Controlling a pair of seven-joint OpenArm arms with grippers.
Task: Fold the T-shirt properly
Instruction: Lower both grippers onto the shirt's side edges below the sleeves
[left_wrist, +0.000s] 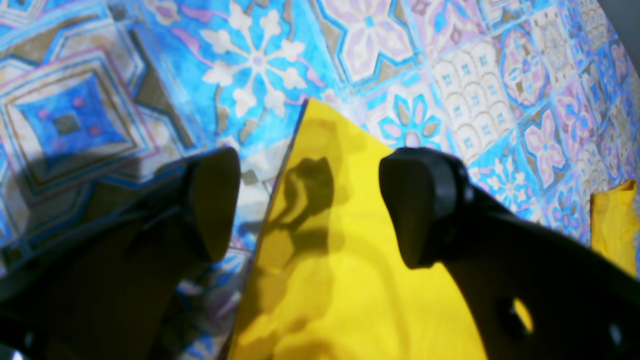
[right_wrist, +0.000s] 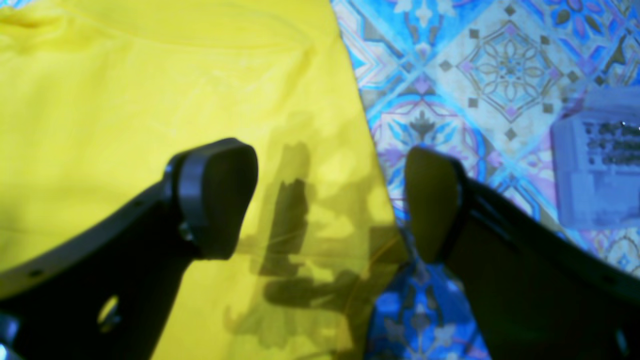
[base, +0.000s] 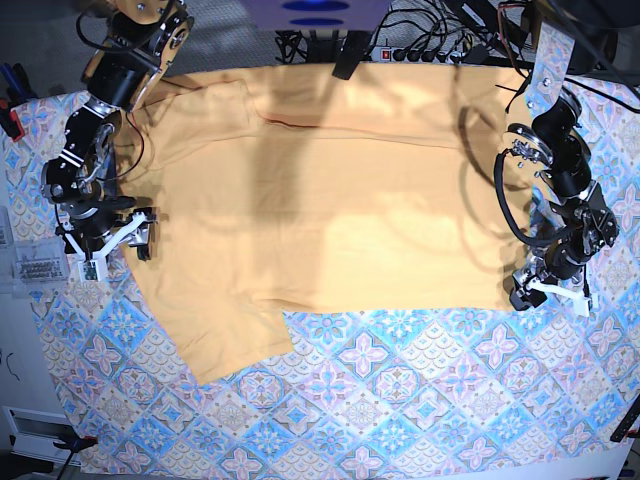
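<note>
The left gripper's open fingers are on both sides of the T-shirt's edge (left_wrist: 273, 198) beside its pointed corner, so the robot should keep lowering them inward until they pinch that fabric (left_wrist: 315, 201).
The yellow-orange T-shirt (base: 330, 220) lies spread sideways across the table, one sleeve (base: 230, 340) pointing toward the front left. A layer is folded over along its back edge. My left gripper (base: 548, 293) hangs open at the shirt's front right corner. In the left wrist view the black fingers (left_wrist: 215, 205) stand wide apart above a pointed corner of the shirt (left_wrist: 340, 280). My right gripper (base: 105, 250) is open at the shirt's left edge. Its fingers (right_wrist: 220, 200) straddle that edge of the shirt (right_wrist: 150, 100), and nothing is held.
A blue-and-pink tile-patterned cloth (base: 400, 400) covers the table. A clear box of small parts (base: 30, 265) sits just left of the right gripper and shows as a pale box (right_wrist: 595, 160). Cables and a power strip (base: 420, 45) run along the back.
</note>
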